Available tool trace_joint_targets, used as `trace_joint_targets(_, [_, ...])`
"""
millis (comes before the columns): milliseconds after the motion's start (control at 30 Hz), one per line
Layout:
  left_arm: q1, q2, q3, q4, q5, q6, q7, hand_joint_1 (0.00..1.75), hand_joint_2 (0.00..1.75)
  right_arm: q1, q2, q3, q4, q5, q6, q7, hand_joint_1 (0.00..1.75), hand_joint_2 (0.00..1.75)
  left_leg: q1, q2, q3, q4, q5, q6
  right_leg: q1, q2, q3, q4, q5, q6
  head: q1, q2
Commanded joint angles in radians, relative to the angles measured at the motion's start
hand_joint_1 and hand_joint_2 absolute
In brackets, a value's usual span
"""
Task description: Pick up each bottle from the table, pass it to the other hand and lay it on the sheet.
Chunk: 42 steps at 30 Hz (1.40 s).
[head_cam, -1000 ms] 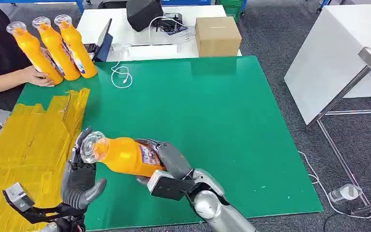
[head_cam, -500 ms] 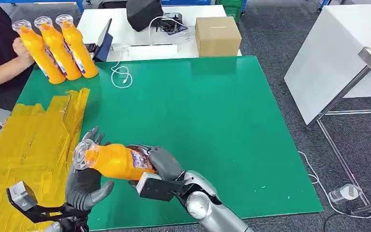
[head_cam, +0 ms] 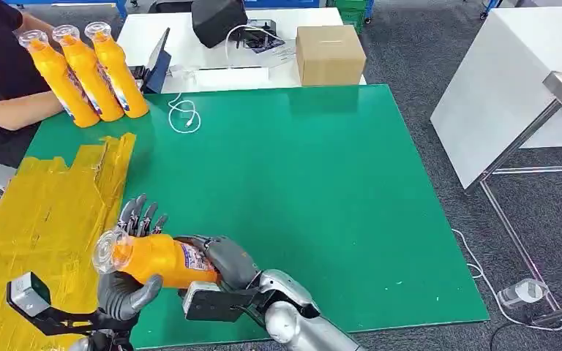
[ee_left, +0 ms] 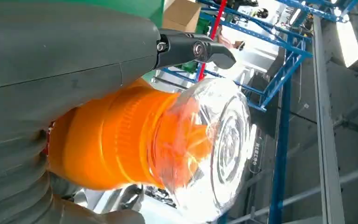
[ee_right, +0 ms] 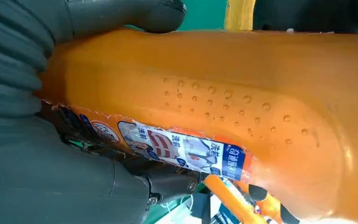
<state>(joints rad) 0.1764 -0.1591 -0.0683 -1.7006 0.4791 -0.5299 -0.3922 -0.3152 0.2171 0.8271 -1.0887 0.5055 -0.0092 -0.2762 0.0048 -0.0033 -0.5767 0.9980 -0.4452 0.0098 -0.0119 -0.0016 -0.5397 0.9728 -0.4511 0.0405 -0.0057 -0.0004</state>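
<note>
My gripper is about to turn the bottle over the sheet, and the cap will stay on, because the clear cap's rim sits evenly around the bottle's neck.
An orange bottle with a clear cap lies sideways in my right hand, which grips its lower body above the table's near left. My left hand is cupped around the bottle's neck: thumb in front, fingers standing spread behind it, not closed. In the left wrist view the neck and cap sit right beside the thumb. The right wrist view has the labelled bottle body held in the hand. The yellow sheet lies just left of both hands.
Three more orange bottles stand upright at the far left corner of the green table. A person's forearm rests beside them. A white cable, a cardboard box and a white desk lie beyond.
My right hand has carried the bottle left and nearer, bringing its neck into my left hand, whose fingers have risen behind it. The person's hand is still at the standing bottles.
</note>
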Motion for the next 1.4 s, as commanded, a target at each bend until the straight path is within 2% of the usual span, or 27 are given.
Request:
trace_joint_targets(33, [-0.026, 0.015, -0.012, 0.059, 0.005, -0.012, 0.007, 1.75, 1.75, -0.048, -0.003, 0.068, 0.104, 0.005, 0.005, 0.003, 1.75, 1.75, 0.0, 0.0, 0.003, -0.001, 0.0, 0.0, 0.001, 0.0, 0.003, -0.002, 0.0, -0.001, 0.0, 0.0])
trace_joint_targets(900, [-0.04, 0.009, 0.001, 0.068, 0.011, -0.034, 0.009, 1.75, 1.75, -0.047, -0.002, 0.063, 0.15, 0.014, -0.011, 0.001, 1.75, 1.75, 0.0, -0.001, 0.003, -0.001, 0.0, 0.0, 0.001, -0.001, 0.003, -0.001, 0.0, -0.001, 0.0, 0.0])
trace_joint_targets(933, [-0.039, 0.007, 0.003, 0.065, 0.01, -0.032, 0.008, 1.75, 1.75, -0.045, -0.001, 0.059, 0.15, 0.023, -0.024, 0.004, 1.43, 1.75, 0.001, -0.001, 0.004, -0.001, -0.001, -0.001, 0.001, -0.001, 0.005, -0.002, -0.001, -0.002, 0.0, 0.0])
trace_joint_targets(967, [-0.036, 0.005, 0.005, 0.062, 0.008, -0.03, 0.008, 1.75, 1.75, -0.038, 0.0, 0.049, 0.14, 0.035, -0.053, 0.003, 0.31, 1.75, 0.0, -0.001, 0.003, -0.001, 0.0, 0.0, 0.001, -0.001, 0.003, -0.002, -0.001, -0.001, 0.0, 0.0])
trace_joint_targets(1000, [-0.036, 0.005, 0.005, 0.062, 0.008, -0.03, 0.008, 1.75, 1.75, -0.038, 0.0, 0.049, 0.14, 0.035, -0.053, 0.003, 0.31, 1.75, 0.0, -0.001, 0.002, -0.001, 0.0, 0.0, 0.0, -0.001, 0.002, -0.001, 0.0, -0.001, 0.0, 0.0])
trace_joint_targets(1033, [-0.036, 0.005, 0.005, 0.062, 0.008, -0.03, 0.008, 1.75, 1.75, -0.038, 0.0, 0.049, 0.14, 0.035, -0.053, 0.003, 0.0, 1.75, 0.001, -0.001, 0.003, -0.001, 0.0, -0.001, 0.001, -0.001, 0.004, -0.002, -0.001, -0.001, 0.0, 0.0])
trace_joint_targets(1067, [-0.03, 0.005, 0.005, 0.055, 0.007, -0.031, 0.009, 1.75, 1.75, -0.033, -0.003, 0.05, 0.123, 0.043, -0.05, 0.006, 0.0, 1.75, 0.001, -0.001, 0.005, -0.001, -0.001, -0.001, 0.002, -0.001, 0.006, -0.003, -0.001, -0.002, 0.0, 0.0])
trace_joint_targets(1100, [-0.031, 0.004, 0.006, 0.056, 0.007, -0.03, 0.01, 1.75, 1.75, -0.034, -0.005, 0.046, 0.123, 0.046, -0.052, 0.015, 0.0, 0.0, 0.001, -0.002, 0.004, -0.001, 0.0, 0.0, 0.001, -0.002, 0.005, -0.002, -0.001, -0.001, 0.0, 0.0])
trace_joint_targets(1400, [-0.032, 0.004, 0.006, 0.057, 0.006, -0.032, 0.011, 1.75, 1.75, -0.043, -0.004, 0.049, 0.13, 0.063, -0.059, 0.022, 0.0, 0.0, 0.001, -0.001, 0.003, -0.001, 0.0, 0.0, 0.001, -0.001, 0.003, -0.002, -0.001, -0.001, 0.0, 0.0])
